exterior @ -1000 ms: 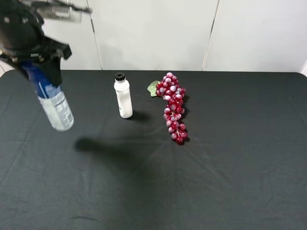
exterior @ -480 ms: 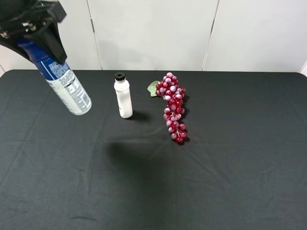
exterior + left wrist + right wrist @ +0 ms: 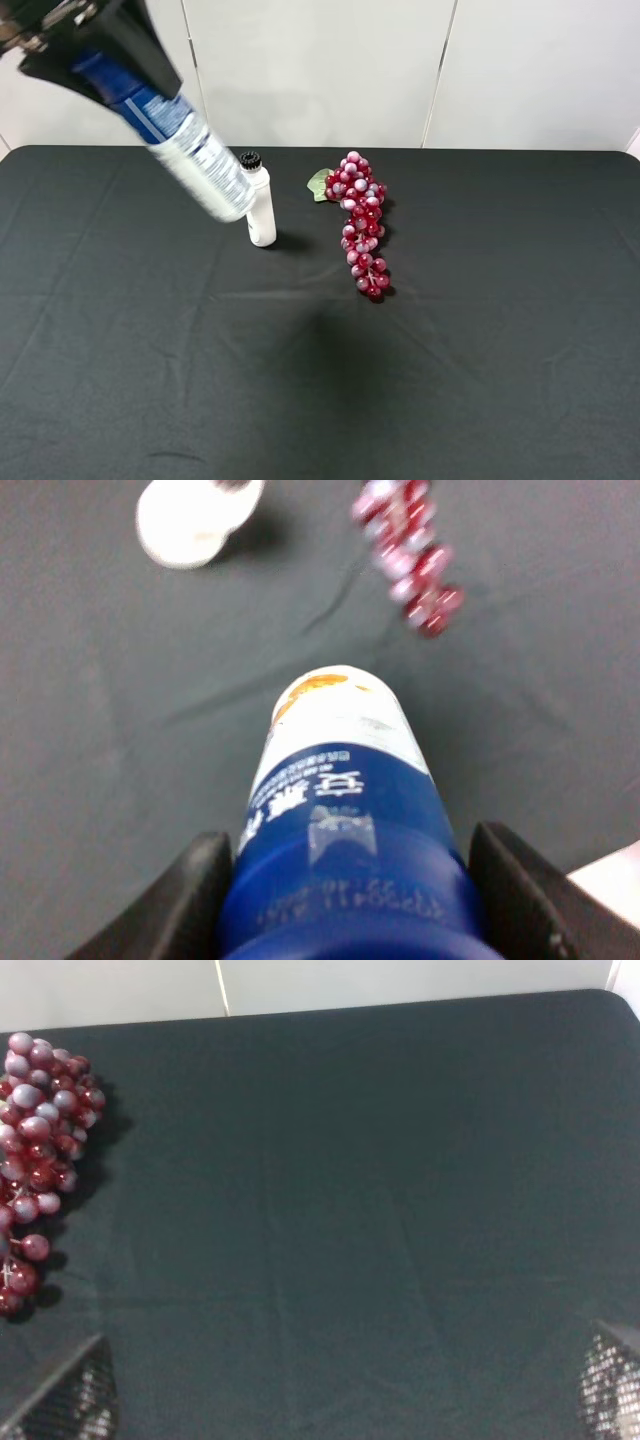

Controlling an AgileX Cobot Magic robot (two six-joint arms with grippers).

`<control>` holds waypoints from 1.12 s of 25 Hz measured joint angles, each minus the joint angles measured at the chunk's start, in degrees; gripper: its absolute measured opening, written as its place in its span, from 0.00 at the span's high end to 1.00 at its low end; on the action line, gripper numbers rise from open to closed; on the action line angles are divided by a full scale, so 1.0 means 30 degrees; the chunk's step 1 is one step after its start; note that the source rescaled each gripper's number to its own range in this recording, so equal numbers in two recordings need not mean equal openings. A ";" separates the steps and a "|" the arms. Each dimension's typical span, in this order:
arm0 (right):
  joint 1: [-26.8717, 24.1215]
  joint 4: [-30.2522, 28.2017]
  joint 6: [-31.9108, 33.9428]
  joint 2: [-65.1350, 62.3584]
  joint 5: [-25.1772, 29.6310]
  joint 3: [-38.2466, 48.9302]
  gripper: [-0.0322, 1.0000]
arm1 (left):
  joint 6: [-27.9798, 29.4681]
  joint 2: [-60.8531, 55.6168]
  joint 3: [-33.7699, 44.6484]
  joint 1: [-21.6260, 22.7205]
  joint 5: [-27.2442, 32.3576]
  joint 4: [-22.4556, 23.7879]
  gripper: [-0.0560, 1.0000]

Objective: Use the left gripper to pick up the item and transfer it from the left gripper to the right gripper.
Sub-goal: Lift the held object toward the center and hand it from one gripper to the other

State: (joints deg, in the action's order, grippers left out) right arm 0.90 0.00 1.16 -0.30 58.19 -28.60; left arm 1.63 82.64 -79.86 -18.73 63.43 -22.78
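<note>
The robot's left gripper should carry the blue-and-white bottle toward the red grapes and offer the bottle's white base there, because the bottle hangs far from the right gripper.
The bottle, blue at the top and white with print lower down, hangs tilted high above the table's back left, its base pointing down and right. My left gripper is shut on its blue upper end. In the left wrist view the blue-and-white bottle fills the space between the two black fingers. My right gripper does not show in the exterior view. In the right wrist view its fingertips stand far apart, open and empty, over bare black cloth.
A small white bottle with a black ribbed cap stands upright just behind the blue-and-white bottle's base. A bunch of red grapes lies right of it and shows in the right wrist view. A black cloth covers the table.
My left gripper has carried the blue-and-white bottle up and to the right, tilting it further. Its shadow on the cloth has slid right. The small white bottle and grapes have not moved.
</note>
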 joint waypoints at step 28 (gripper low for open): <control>0.0000 0.2583 -0.1925 0.2179 0.0000 0.0000 0.00 | -0.7668 0.0020 0.7297 0.0000 -0.5353 -0.9531 0.94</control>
State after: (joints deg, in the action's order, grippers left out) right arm 0.90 7.75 -4.61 6.23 58.19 -28.60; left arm -21.37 82.70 -57.97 -18.73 47.37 -51.38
